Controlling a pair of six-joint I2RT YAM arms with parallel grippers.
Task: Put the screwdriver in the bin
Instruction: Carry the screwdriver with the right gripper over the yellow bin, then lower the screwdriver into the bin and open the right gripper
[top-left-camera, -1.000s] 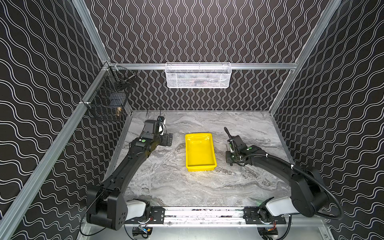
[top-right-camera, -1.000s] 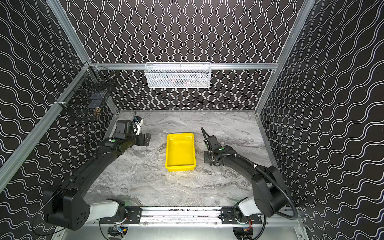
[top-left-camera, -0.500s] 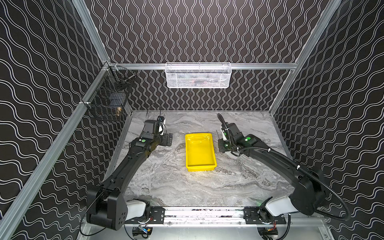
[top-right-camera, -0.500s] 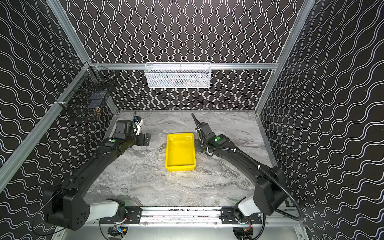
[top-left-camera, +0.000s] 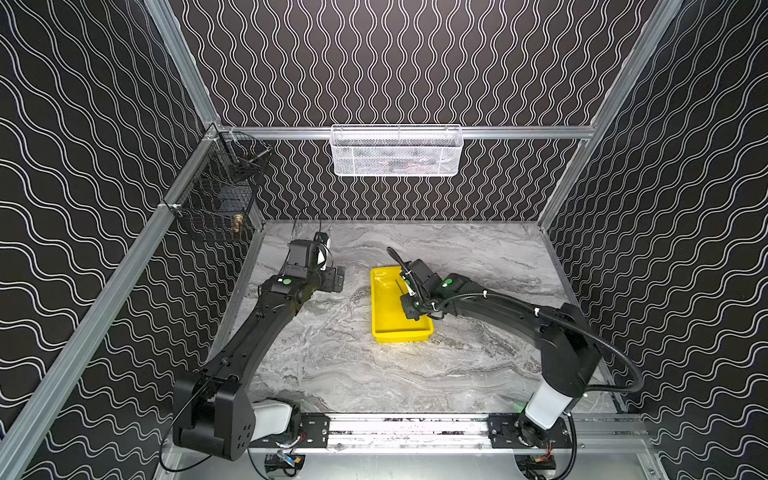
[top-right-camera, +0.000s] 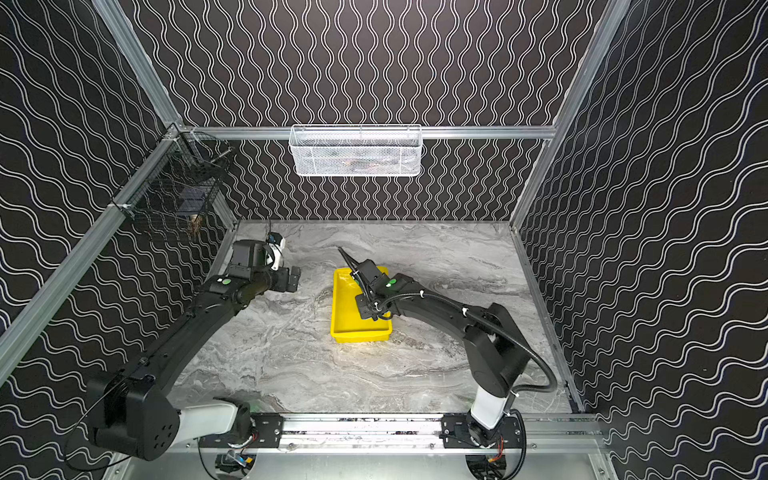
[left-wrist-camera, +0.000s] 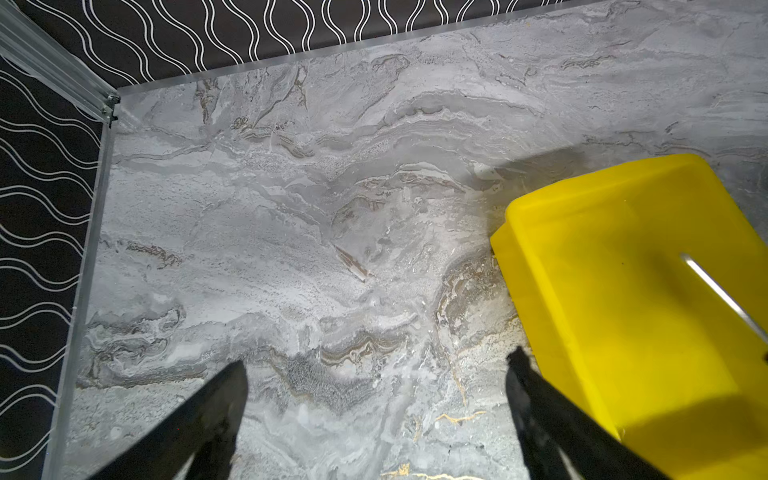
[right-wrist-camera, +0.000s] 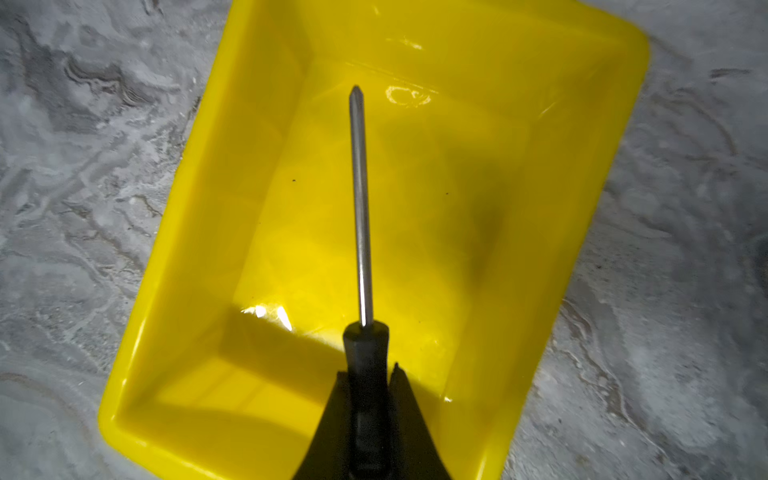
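My right gripper should keep going down while the screwdriver's metal rod and handle hang clear of the yellow bin's sides, until they near the bin's bottom, and then let go.
The yellow bin lies at the middle of the marble table. My right gripper hangs over the bin's right half, shut on the black handle of the screwdriver. The thin metal shaft points out over the bin's floor, above it and not resting on it. The shaft also shows above the bin in the left wrist view. My left gripper stands open and empty over bare table, left of the bin.
A white mesh basket hangs on the back wall. A black wire basket hangs on the left wall rail. Patterned walls and aluminium posts close in the table on three sides.
My right arm has carried the screwdriver from the table right of the bin, leftward, to over the bin. The left arm has not moved.
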